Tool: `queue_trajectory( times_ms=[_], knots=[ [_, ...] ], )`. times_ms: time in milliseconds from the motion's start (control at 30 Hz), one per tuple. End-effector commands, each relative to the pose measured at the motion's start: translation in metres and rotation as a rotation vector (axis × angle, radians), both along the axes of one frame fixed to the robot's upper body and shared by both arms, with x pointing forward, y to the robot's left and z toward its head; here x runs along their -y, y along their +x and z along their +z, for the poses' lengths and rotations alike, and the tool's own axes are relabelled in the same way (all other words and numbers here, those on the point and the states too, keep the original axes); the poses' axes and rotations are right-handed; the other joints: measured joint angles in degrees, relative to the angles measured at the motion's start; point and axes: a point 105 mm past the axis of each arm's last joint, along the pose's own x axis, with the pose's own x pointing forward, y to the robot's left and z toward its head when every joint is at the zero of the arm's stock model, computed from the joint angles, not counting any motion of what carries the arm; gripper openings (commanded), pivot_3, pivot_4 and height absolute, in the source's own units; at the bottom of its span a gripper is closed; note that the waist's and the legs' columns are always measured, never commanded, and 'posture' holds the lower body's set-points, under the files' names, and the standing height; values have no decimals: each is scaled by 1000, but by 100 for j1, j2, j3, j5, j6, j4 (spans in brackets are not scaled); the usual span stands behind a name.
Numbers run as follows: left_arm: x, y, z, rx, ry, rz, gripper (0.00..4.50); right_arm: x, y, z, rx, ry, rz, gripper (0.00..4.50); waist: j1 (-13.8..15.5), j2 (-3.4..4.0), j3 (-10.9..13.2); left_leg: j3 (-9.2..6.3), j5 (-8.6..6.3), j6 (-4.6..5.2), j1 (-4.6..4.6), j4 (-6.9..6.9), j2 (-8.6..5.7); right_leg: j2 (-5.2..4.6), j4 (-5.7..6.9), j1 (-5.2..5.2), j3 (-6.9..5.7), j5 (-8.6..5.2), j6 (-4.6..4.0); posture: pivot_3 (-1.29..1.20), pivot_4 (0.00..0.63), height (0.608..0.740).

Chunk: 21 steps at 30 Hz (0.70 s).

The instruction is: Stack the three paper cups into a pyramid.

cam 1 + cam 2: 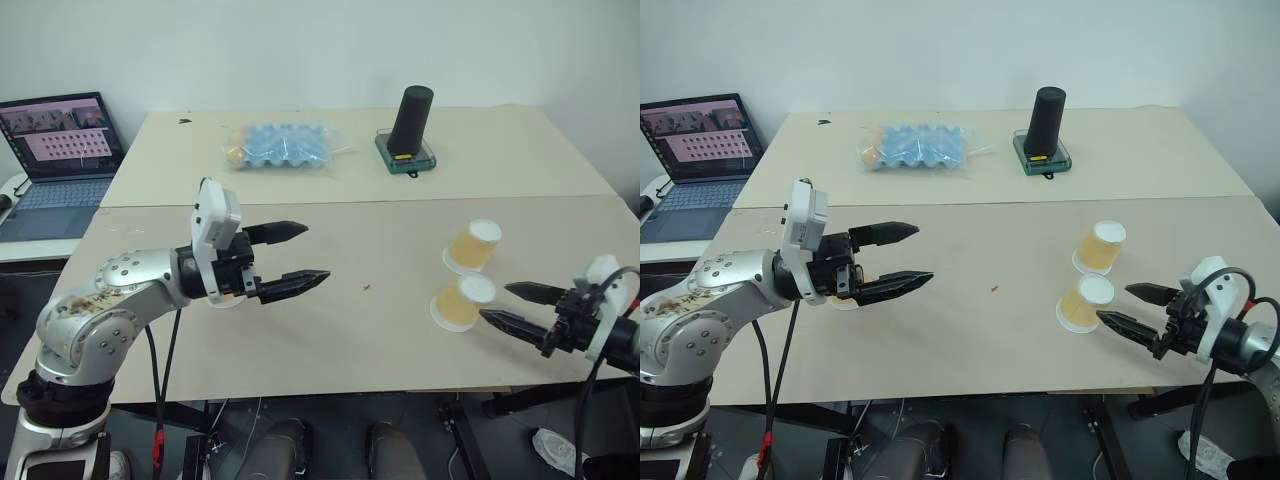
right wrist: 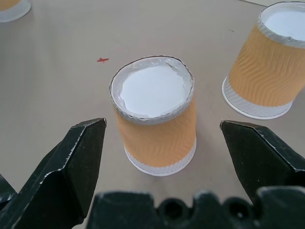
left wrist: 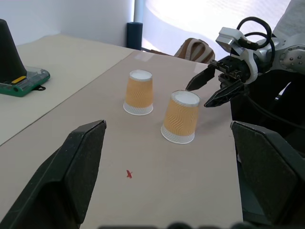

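I should keep moving my right gripper forward until its fingers reach around the nearer cup's body [image 1: 460,305], then close it, as the gap to the farther cup fits a finger.
Two tan-orange paper cups stand upside down on the right of the table, one farther [image 1: 472,245] and one nearer [image 1: 462,302]. My right gripper [image 1: 496,303] is open and level just right of the nearer cup [image 2: 155,121], which sits ahead of its open fingers without touching them. The third cup [image 2: 10,7] stands far to the left, mostly hidden behind my left gripper [image 1: 316,252]. That gripper hovers open over the table's left half, pointing right toward the two cups [image 3: 181,117], with nothing between its fingers.
At the back stand a black cylinder on a green base [image 1: 410,120] and a bagged blue egg tray [image 1: 283,146]. A laptop [image 1: 60,150] sits on a side table at far left. The table's front edge [image 1: 300,395] runs close below both grippers.
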Motion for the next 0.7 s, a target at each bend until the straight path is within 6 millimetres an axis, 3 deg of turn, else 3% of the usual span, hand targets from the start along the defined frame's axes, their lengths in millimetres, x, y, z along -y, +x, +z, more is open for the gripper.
queue_trajectory(
  times_ms=[33,667,700],
  knots=[
    [1,-3,10,40,-15,-1,4470,-4,6,8,48,-9,23,4500,-1,0,0,0,0,0,0,0,0,0,0,0,0,0,0,0,150,726],
    [-4,-2,11,31,-15,29,4470,-28,29,1,59,1,76,4500,-32,0,0,0,0,0,0,0,-1,0,2,-2,0,1,-1,0,150,726],
    [-4,-2,11,29,-16,28,4491,-28,29,1,58,3,77,4244,-31,0,0,0,0,0,0,0,-1,1,2,-2,0,1,-1,0,150,726]
  ],
)
